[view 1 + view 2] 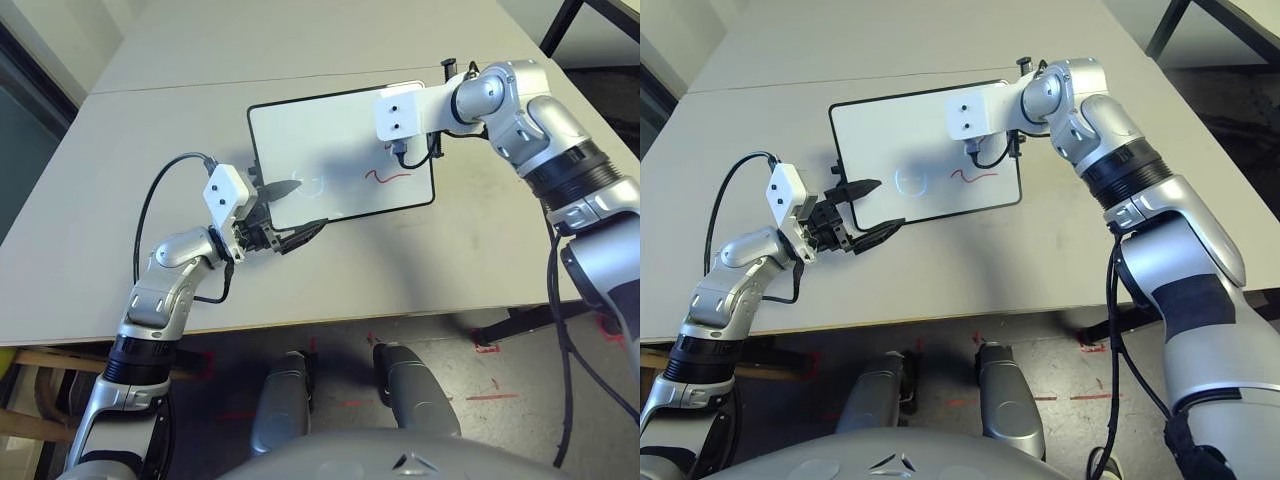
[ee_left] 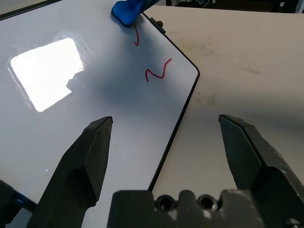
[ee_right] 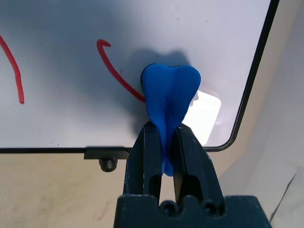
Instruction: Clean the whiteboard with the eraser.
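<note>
Next, I sweep back over the stroke with my right gripper toward the red squiggle [image 1: 387,178], because the blue eraser covers only the far end of the red stroke [image 3: 141,98].
The whiteboard [image 1: 320,125] lies flat on the table, white with a thin black frame. A red squiggle [image 1: 388,177] and a faint round reflection show on its near half. My right gripper [image 3: 164,130] is shut on the blue eraser [image 3: 171,90], which presses on the board beside a red stroke [image 3: 111,69], near the board's right edge. My left gripper [image 1: 308,205] stands open at the board's near left corner. One of its fingers [image 2: 90,152] is over the board, the other over the bare table, and the board's edge [image 2: 175,133] runs between them.
The grey table [image 1: 450,260] has a seam [image 1: 200,85] across its far part and a front edge [image 1: 350,320] close to me. A black cable [image 1: 150,200] loops from my left wrist. Dark table legs [image 1: 560,25] stand at the far right.
</note>
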`<state>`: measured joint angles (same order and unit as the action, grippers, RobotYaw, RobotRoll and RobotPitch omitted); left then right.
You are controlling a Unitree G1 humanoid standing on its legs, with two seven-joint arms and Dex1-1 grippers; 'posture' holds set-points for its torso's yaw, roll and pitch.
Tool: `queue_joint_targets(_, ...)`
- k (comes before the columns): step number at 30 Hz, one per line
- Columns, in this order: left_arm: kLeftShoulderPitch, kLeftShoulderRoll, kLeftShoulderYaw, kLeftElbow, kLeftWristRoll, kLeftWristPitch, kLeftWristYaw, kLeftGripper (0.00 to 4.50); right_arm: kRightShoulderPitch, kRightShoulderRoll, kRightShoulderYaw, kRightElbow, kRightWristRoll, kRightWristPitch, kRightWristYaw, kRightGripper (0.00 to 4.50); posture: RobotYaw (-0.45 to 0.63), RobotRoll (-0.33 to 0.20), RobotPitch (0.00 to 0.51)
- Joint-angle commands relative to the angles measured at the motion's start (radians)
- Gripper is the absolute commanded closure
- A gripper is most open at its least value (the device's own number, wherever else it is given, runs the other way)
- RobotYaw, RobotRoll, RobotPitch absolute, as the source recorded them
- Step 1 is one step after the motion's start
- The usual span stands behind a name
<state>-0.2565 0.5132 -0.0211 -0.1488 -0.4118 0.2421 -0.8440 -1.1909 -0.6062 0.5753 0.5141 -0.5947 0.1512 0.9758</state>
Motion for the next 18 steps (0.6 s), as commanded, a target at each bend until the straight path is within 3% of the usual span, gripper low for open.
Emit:
queue_joint_targets(1,0.0,-0.002,-0.016,-0.015,0.01,0.01,-0.004,0.0,0.034,-0.034,-0.002,0.009,-0.034,-0.001,0.018,4.38,-0.13,0.0,0.156)
queue_joint_targets(8,-0.01,-0.004,-0.019,-0.013,0.009,0.015,-0.005,0.0,0.043,-0.054,-0.007,-0.006,-0.048,-0.001,0.033,4.38,-0.13,0.0,0.156)
queue_joint_targets(18,-0.014,-0.006,-0.019,-0.023,0.008,0.029,0.0,0.0,0.072,0.017,-0.028,-0.116,-0.034,0.05,0.065,4.38,-0.12,0.0,0.154)
